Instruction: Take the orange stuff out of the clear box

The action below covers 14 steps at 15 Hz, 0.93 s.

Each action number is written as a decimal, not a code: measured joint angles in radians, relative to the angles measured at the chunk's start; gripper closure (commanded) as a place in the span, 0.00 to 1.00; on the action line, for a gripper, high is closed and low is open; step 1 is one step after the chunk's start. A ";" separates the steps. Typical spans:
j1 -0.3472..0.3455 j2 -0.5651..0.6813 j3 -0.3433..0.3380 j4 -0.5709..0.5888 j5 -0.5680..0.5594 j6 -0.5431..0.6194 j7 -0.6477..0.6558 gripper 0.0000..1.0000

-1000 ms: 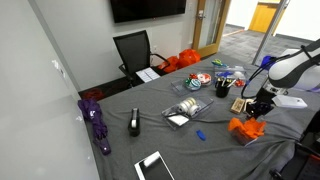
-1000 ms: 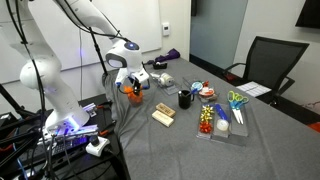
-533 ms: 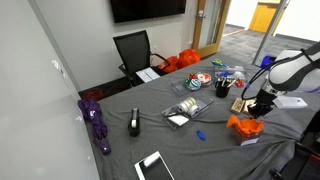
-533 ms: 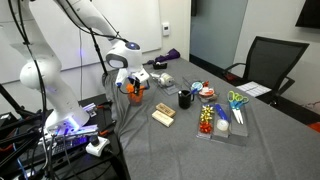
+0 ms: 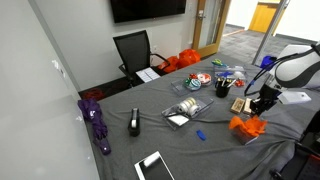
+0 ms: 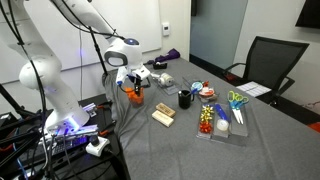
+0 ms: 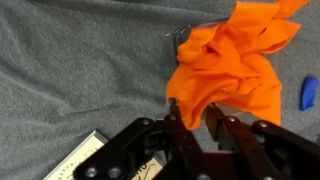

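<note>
My gripper is pinching only the near edge of the orange cloth. I should open it, move up and grab the cloth's thick middle before I lift the cloth out of the clear box.
The orange stuff is a crumpled orange cloth. It shows in both exterior views, near the table's edge. My gripper comes down on it from above and its fingers pinch a fold of the cloth. The gripper also shows in both exterior views. A bit of clear plastic rim shows at the cloth's edge. The rest of the clear box is partly hidden under the cloth.
A small labelled box lies by the gripper and a blue piece lies beyond the cloth. On the grey table are a black mug, a clear organiser tray, a tablet and a purple umbrella. A black chair stands behind.
The gripper and the orange cloth have shifted slightly; the cloth stays in the clear box. Nothing else has moved.
</note>
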State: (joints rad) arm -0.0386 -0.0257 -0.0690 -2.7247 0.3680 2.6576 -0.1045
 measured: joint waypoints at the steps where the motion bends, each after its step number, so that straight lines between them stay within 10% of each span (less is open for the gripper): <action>1: 0.000 -0.009 -0.002 -0.002 0.000 0.000 -0.003 0.90; 14: 0.000 -0.053 -0.012 -0.013 -0.058 -0.044 -0.003 1.00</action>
State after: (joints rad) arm -0.0389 -0.0786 -0.0814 -2.7379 0.3096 2.6136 -0.1077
